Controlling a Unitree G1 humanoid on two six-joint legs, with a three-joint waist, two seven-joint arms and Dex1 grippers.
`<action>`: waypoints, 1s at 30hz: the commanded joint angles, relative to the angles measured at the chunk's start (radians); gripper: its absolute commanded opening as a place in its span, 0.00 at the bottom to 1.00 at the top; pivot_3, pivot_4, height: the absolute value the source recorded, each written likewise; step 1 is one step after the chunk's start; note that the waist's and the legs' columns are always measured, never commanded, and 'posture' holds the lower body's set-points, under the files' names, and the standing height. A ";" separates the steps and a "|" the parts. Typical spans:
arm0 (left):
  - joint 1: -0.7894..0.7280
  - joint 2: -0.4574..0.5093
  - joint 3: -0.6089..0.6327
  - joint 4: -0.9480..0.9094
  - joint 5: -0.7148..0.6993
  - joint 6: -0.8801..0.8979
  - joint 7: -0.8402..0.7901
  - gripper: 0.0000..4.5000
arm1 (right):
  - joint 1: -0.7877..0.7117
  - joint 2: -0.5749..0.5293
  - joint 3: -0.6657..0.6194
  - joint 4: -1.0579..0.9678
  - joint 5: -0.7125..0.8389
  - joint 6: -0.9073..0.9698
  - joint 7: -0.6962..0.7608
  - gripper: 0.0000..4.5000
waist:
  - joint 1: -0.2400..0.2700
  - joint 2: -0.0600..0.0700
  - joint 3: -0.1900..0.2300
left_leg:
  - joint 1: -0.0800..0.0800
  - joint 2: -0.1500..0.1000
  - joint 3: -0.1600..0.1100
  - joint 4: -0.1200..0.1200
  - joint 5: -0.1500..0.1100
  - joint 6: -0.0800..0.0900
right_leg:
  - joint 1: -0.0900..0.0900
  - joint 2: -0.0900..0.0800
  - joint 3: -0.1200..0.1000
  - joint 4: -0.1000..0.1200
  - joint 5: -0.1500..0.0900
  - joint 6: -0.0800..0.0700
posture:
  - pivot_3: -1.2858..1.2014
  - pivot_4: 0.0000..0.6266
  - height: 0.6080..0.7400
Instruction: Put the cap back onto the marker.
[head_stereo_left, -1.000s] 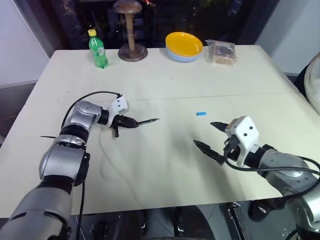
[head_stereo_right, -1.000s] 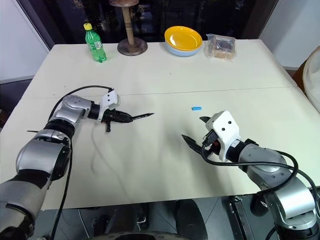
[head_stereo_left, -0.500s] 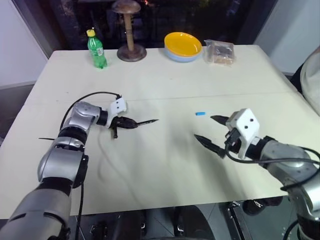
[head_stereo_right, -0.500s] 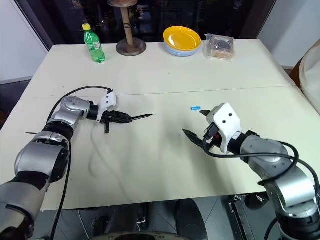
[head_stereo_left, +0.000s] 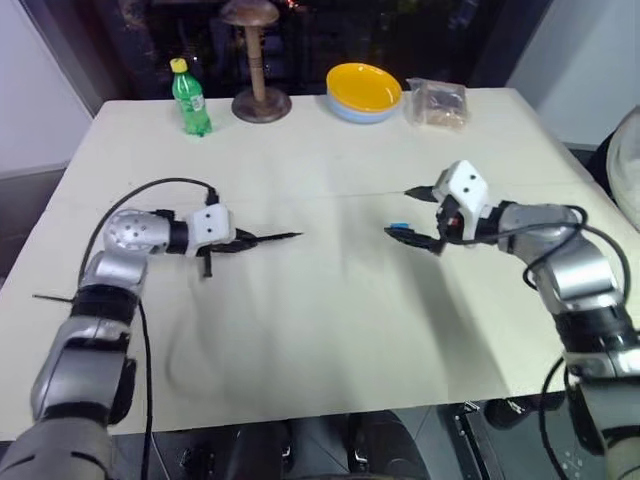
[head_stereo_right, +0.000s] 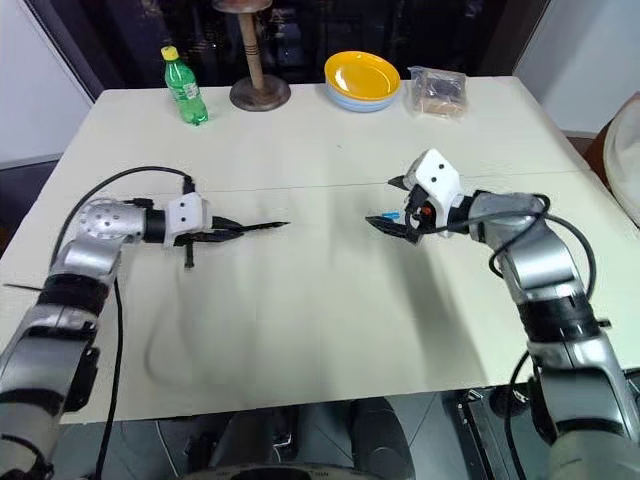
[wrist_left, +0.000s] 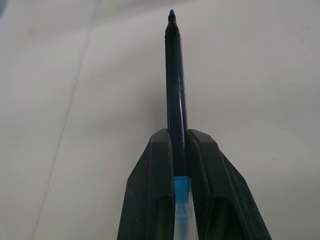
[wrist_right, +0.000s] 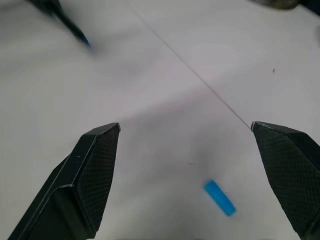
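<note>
My gripper is going to push the cap (wrist_right: 220, 198), which will slide straight over the marker's tip and stay on, because the marker narrows to a slim blue tip (wrist_right: 87, 43).
My left gripper (head_stereo_left: 245, 241) is shut on the marker (head_stereo_left: 277, 238), a slim black stick pointing right toward the table's middle. In the left wrist view the marker (wrist_left: 175, 90) runs out between the closed fingers, its blue tip far from them. The cap (head_stereo_left: 398, 226), a tiny light-blue cylinder, lies on the table to the right. My right gripper (head_stereo_left: 400, 212) hovers open just above it, one finger on each side. In the right wrist view the cap (wrist_right: 219, 197) lies on the table between the spread fingers, and the marker's tip (wrist_right: 70, 25) shows far off.
Along the table's far edge stand a green bottle (head_stereo_left: 189, 98), a wooden stand (head_stereo_left: 257, 60), a yellow bowl (head_stereo_left: 365, 88) and a clear bag of snacks (head_stereo_left: 437, 104). A black cable (head_stereo_left: 150, 195) loops over my left arm.
My right gripper has reached forward across the table and now stands open over the cap. My left arm has drawn back to the left and lifted a little, carrying the marker with it.
</note>
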 joint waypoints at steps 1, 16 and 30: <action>0.084 0.031 0.049 -0.217 -0.046 0.114 0.065 0.01 | -0.089 0.025 0.030 0.190 -0.061 -0.123 0.079 0.97 | 0.000 0.000 0.000 | 0.000 0.000 0.000 0.000 0.000 0.000 | 0.000 0.000 0.000 0.000 0.000 0.000 | 0.52 0.24 1.00; 0.330 0.078 0.094 -0.617 -0.094 0.365 0.207 0.01 | -0.375 0.123 0.072 0.843 -0.268 -0.455 0.163 0.97 | -0.004 0.002 0.001 | 0.001 0.001 0.002 -0.001 0.001 -0.003 | 0.000 0.000 0.001 0.001 0.000 0.000 | 0.52 0.24 1.00; 0.342 0.104 0.094 -0.708 -0.118 0.439 0.243 0.01 | -0.428 0.157 0.061 0.969 -0.346 -0.499 0.106 0.97 | -0.005 0.003 0.002 | 0.001 0.001 0.003 -0.001 0.004 -0.007 | 0.000 -0.001 0.001 0.001 0.000 0.000 | 0.52 0.24 1.00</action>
